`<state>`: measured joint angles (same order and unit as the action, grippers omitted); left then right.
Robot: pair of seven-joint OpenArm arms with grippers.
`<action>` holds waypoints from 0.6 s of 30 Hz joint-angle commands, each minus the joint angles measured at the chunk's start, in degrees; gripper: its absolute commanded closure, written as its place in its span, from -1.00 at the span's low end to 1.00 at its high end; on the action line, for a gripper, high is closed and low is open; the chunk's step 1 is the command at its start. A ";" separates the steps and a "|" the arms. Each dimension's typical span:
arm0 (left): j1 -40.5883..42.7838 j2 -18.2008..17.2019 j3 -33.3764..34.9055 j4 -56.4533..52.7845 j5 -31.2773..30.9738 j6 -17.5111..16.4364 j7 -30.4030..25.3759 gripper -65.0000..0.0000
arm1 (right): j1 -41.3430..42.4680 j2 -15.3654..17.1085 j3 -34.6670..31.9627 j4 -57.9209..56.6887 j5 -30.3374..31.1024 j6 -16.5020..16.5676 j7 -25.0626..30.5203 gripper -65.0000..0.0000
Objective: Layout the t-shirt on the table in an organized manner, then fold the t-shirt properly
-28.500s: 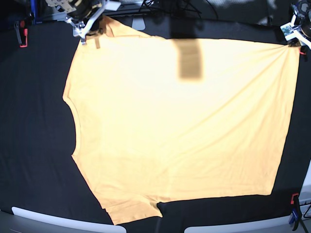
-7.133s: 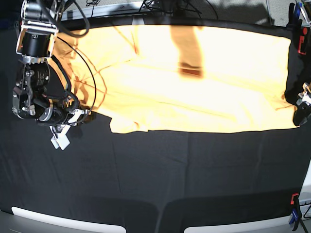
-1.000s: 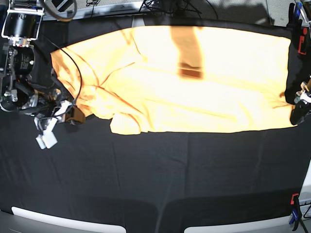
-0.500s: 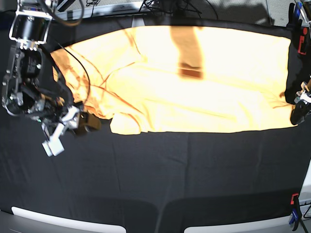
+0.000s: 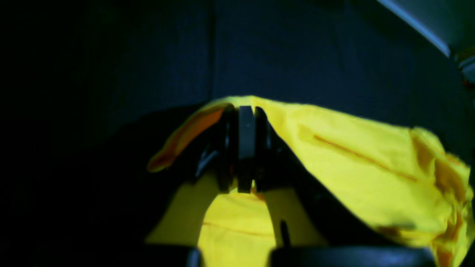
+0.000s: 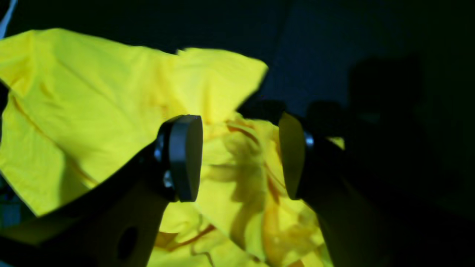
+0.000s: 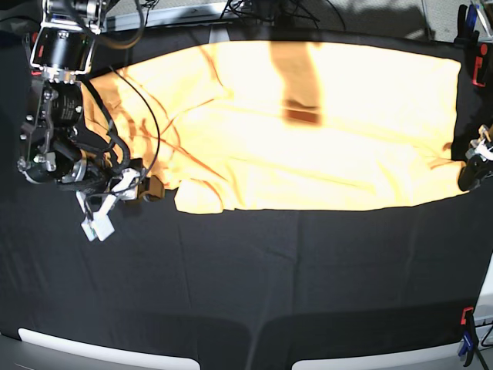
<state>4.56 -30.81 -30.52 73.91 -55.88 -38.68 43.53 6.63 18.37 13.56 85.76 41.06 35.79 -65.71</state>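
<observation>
The t-shirt's far edge [image 7: 308,205] will stretch out into a straight piece of cloth when the robot pulls it sideways, away from the left gripper, because slack creases [image 7: 202,171] are bunched up at the t-shirt's rumpled end.
The pale orange-yellow t-shirt [image 7: 308,139] lies folded lengthwise across the far half of the black table [image 7: 254,277], rumpled at its left end. My right gripper [image 7: 115,202] hangs at that rumpled end, by the shirt's near edge. In the right wrist view it [image 6: 237,159] stands open just above crumpled cloth [image 6: 92,92], with nothing pinched between its fingers [image 6: 183,157]. My left gripper [image 7: 471,168] sits at the shirt's right near corner. The left wrist view shows it [image 5: 245,148] shut on a raised edge of the t-shirt [image 5: 352,167].
Red-and-black clamps sit at the table's right edge [image 7: 465,316] and far right corner [image 7: 483,54]. White panels [image 7: 92,347] line the front edge. Cables [image 7: 254,8] run along the far edge. The right arm's black body [image 7: 54,116] and its cable overlap the shirt's left end.
My right gripper has opened and shifted toward the front, closer to the shirt's rumpled left end. The left gripper has moved toward the front too, still pinching the right corner.
</observation>
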 commanded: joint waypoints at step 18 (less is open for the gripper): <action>-0.74 -4.31 -0.61 0.96 -1.01 -0.59 1.44 1.00 | 4.66 0.20 -16.26 -7.89 0.13 -0.66 3.76 0.02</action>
<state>4.56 -33.67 -30.55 73.93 -55.68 -38.85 46.35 9.72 18.04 -2.92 77.21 39.99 34.70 -62.15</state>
